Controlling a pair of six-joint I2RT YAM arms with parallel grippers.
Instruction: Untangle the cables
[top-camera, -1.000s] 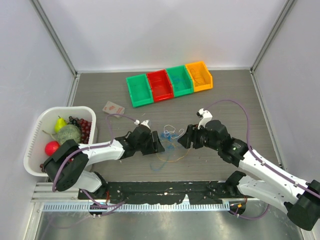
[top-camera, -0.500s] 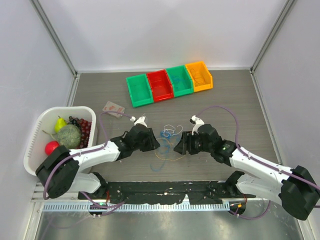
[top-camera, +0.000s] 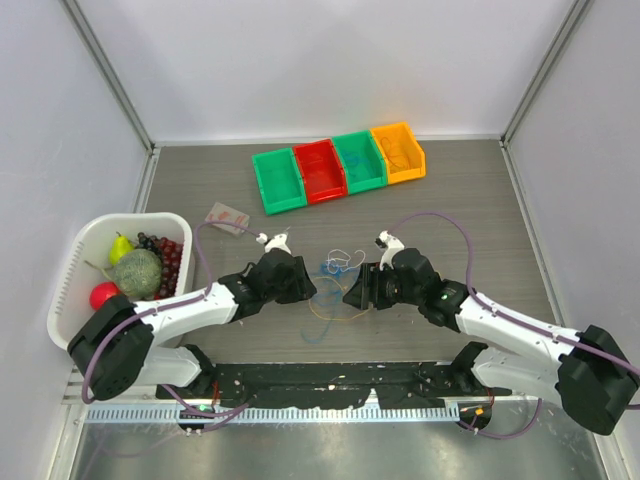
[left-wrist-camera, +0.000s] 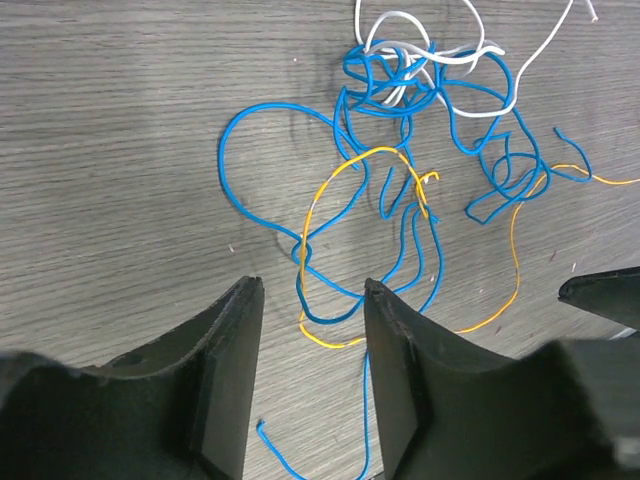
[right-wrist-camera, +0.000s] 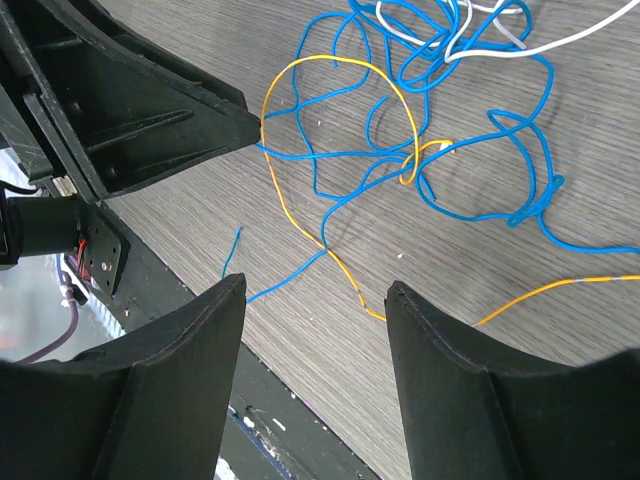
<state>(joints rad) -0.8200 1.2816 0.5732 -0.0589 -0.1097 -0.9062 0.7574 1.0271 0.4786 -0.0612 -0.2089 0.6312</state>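
Note:
My left gripper should pinch both where the yellow cable crosses the blue loop (left-wrist-camera: 301, 287), before my right gripper grabs the yellow cable's arch (left-wrist-camera: 374, 151) and lifts it away.
The cables (top-camera: 336, 268) lie in one loose tangle on the table between my two grippers. In the left wrist view a blue cable (left-wrist-camera: 400, 90) knots with a white one (left-wrist-camera: 450, 58) at the top, and an orange-yellow cable (left-wrist-camera: 378, 150) arches through the blue loops. My left gripper (left-wrist-camera: 310, 285) (top-camera: 306, 284) is open just short of the tangle, with blue and yellow strands lying on the table between its fingers. My right gripper (right-wrist-camera: 315, 285) (top-camera: 352, 290) is open on the other side, over a yellow strand (right-wrist-camera: 330, 60) and blue loops (right-wrist-camera: 470, 215). Neither holds anything.
Four small bins stand in a row at the back: green (top-camera: 278, 180), red (top-camera: 320, 170), green (top-camera: 358, 162) and orange (top-camera: 398, 152). A white basket (top-camera: 72, 262) of fruit sits at the left. A small packet (top-camera: 227, 215) lies near it. A black rail (top-camera: 330, 380) runs along the near edge.
The left gripper has moved back a little from the tangle; the right one has come left and lower. The cables have shifted slightly.

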